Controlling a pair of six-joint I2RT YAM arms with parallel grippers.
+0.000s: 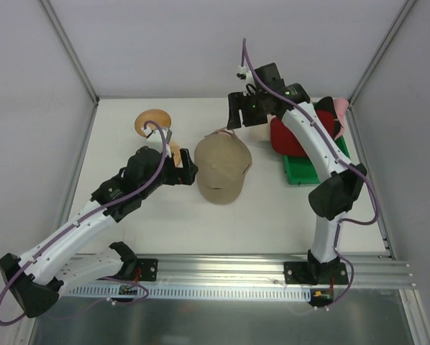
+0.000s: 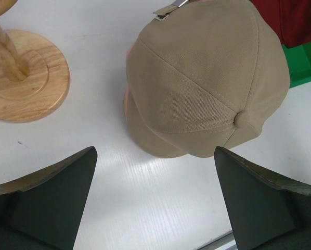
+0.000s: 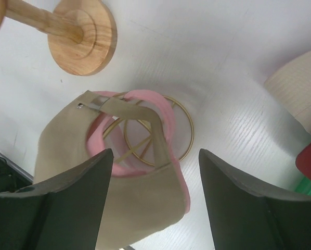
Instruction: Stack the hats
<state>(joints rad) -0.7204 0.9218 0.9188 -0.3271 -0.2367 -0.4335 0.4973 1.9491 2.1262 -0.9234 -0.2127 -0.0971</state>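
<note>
My right gripper should continue to head for the uppermost red cap until its fingers close on that cap's edge, since the tan cap (image 1: 221, 162) lies over the pink hat.
The tan cap (image 1: 222, 169) sits mid-table. In the right wrist view it (image 3: 134, 208) lies over a pink hat (image 3: 166, 112) on the gold wire stand (image 3: 140, 140). My left gripper (image 1: 186, 172) is open and empty just left of the cap (image 2: 207, 78), high over the table (image 2: 155, 198). My right gripper (image 1: 238, 118) is open and empty above the cap's back strap (image 3: 155, 203). The red cap (image 1: 301, 133) lies on a green tray (image 1: 308, 172), and a cream bucket hat (image 3: 298, 94) sits beside it. The black hat is partly in view behind the red cap.
The mushroom-shaped wooden stand (image 1: 154, 122) stands at the back left, close to my left wrist (image 2: 25, 78). A pink bit of fabric (image 1: 341, 108) shows behind the red cap. White walls close in the table on three sides.
</note>
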